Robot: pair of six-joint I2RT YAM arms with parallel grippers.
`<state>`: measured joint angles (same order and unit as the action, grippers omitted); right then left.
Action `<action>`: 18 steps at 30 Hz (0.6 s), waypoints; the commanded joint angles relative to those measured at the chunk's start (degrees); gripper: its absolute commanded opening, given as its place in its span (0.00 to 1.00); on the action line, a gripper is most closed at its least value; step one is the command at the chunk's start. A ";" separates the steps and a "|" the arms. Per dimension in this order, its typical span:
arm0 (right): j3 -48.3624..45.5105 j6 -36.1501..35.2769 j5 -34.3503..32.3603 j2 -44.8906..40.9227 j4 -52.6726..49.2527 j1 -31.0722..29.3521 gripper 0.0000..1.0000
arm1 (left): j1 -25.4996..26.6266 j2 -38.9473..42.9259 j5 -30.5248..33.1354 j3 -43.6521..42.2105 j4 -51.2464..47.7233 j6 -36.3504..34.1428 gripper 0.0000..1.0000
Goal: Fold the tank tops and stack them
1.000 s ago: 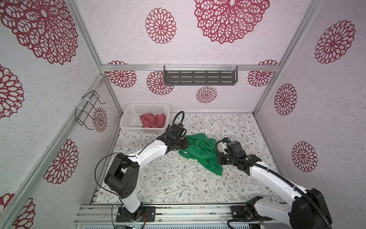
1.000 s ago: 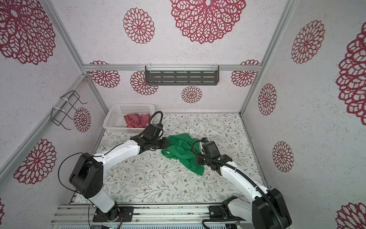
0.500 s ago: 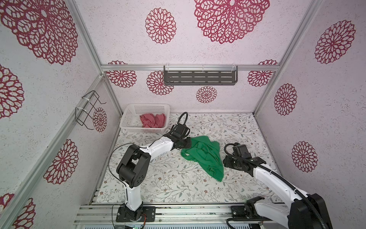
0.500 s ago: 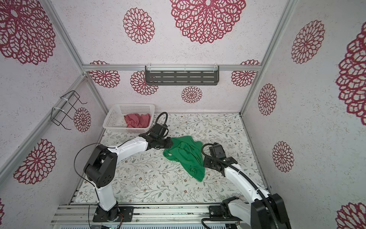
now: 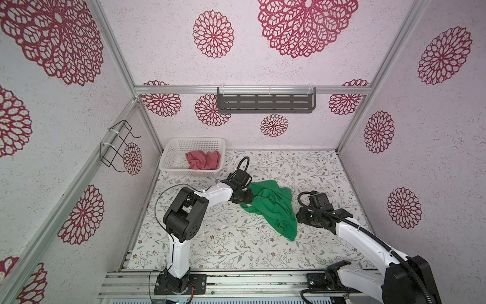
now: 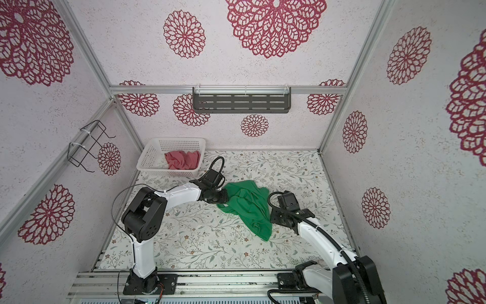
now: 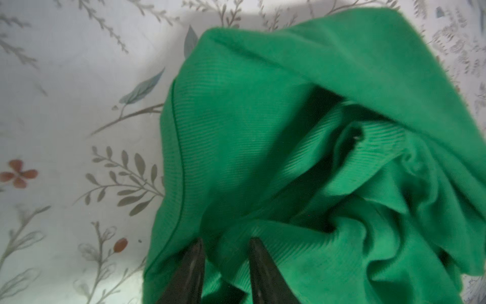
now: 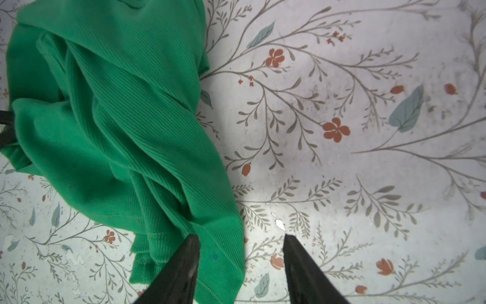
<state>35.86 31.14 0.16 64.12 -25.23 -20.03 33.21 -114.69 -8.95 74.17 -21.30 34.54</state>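
Observation:
I expect the green tank top [image 5: 274, 205] to fall open into a wide hanging sheet when I lift both ends, because loose folds [image 8: 139, 157] lie over each other.
A bright green tank top [image 5: 273, 208] [image 6: 249, 208] lies crumpled in a long diagonal heap mid-table. My left gripper [image 5: 248, 196] [image 6: 224, 196] is at its far left end, and in the left wrist view the left gripper [image 7: 225, 243] is shut on a bunched fold of the green tank top [image 7: 263, 131]. My right gripper [image 5: 298, 217] [image 6: 272, 217] sits at the heap's right edge. In the right wrist view the right gripper [image 8: 240, 239] stands open, one finger over the green hem [image 8: 218, 263], holding nothing. The dusty rose tank top [image 5: 202, 160] [image 6: 182, 159] lies bunched in the basket.
The white perforated basket [image 5: 171, 158] [image 6: 152, 155] stands in the far left corner of the flowered table. A dark slotted shelf [image 5: 265, 102] hangs on the back wall and a wire rack [image 5: 118, 147] on the left wall. Walls close in three sides.
My right gripper has opened, let go of the green top's near end and drawn back to the right. The top now lies on the table. The left arm shifted slightly right, still gripping.

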 commanded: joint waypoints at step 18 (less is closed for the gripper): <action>-9.27 17.51 4.43 2.32 5.02 -12.45 0.53 | 0.18 3.25 -0.43 1.23 -1.35 -1.57 0.00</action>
<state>27.83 42.46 3.27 65.10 -23.53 -31.07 33.23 -114.74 -10.63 73.93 -21.47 33.95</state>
